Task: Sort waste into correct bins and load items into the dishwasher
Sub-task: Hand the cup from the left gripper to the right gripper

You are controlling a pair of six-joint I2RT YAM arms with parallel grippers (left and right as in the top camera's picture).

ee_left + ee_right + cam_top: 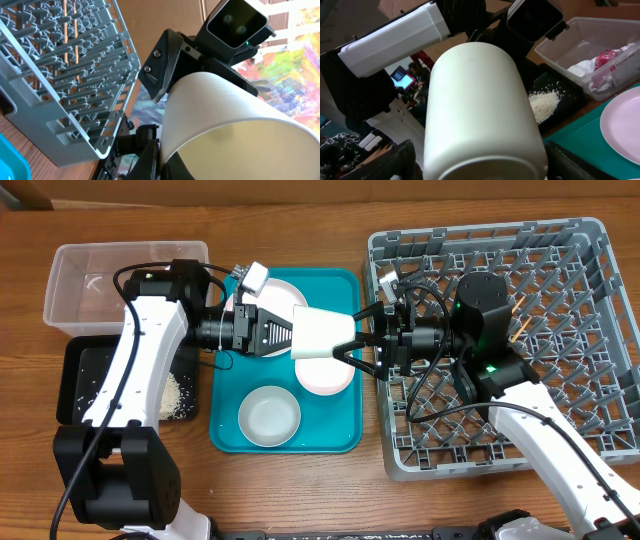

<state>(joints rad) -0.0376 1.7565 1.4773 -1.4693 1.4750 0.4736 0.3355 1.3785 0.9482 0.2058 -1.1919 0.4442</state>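
Observation:
Next, I take the cup's base [346, 334] with my right gripper and load the cup in the grey rack, because my left gripper is holding the white cup's rim [298, 333] across from that rack.
A white cup [320, 333] hangs sideways in the air over the teal tray [340, 438]. My left gripper [290, 335] is shut on its rim, one finger inside and one outside, as the left wrist view [170, 160] shows against the cup [225, 115]. My right gripper [346, 333] is open, its fingers on either side of the cup's base. In the right wrist view the cup [480, 110] fills the space between these fingers [480, 167] with small gaps. The grey dishwasher rack [480, 232] stands at the right.
On the tray lie a pink plate [325, 377] and a white bowl [269, 415]. A clear bin [100, 280] holding wrappers and a black bin with rice [90, 380] stand at the left. The rack [60, 75] holds a few chopsticks.

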